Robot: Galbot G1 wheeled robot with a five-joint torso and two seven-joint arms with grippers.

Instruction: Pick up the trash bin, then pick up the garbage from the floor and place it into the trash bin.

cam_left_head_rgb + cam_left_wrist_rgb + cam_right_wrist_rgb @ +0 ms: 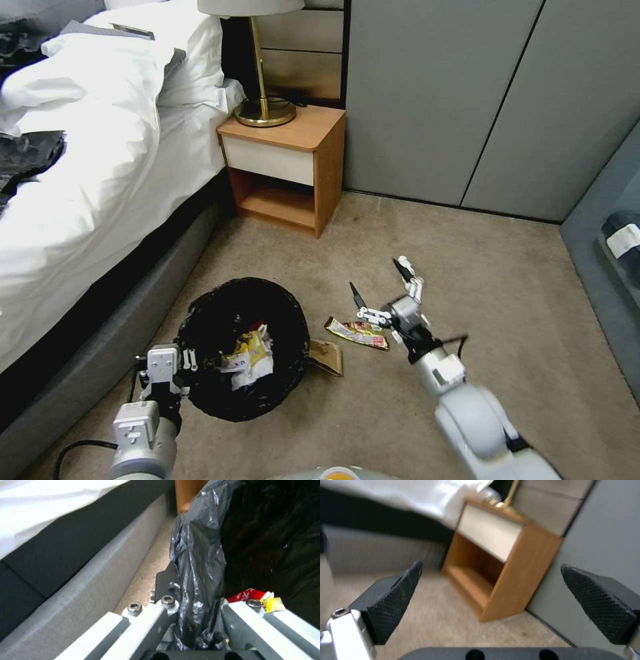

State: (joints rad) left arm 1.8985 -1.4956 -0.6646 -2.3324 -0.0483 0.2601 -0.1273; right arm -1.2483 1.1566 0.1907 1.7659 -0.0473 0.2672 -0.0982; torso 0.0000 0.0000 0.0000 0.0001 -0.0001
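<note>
My gripper will pinch and lift the brown paper bag (327,355), which lies flattened with a thin creased edge (325,369), so I expect it to buckle into lengthwise folds.
The trash bin (220,320), lined with a crinkly black bag, is in front of me to the left, beside the bed. My left gripper (181,363) is shut on its left rim. In the left wrist view that gripper (196,597) pinches the black bag (200,555) between its fingers. Inside the bin lie a yellow wrapper and white tissue (250,360), plus a red-white packet (248,595). On the carpet right of the bin lie a brown paper bag (327,357) and a colourful snack wrapper (357,332). My right gripper (378,280) hovers open just beyond the snack wrapper, its pads (395,600) wide apart and holding nothing.
A wooden nightstand (287,167) with a brass lamp (263,110) stands ahead against the grey wall panels (433,100). The bed (87,187) with white bedding runs along the left. A dark item with a white band (613,253) is at the right. Open carpet (520,320) lies to the right.
</note>
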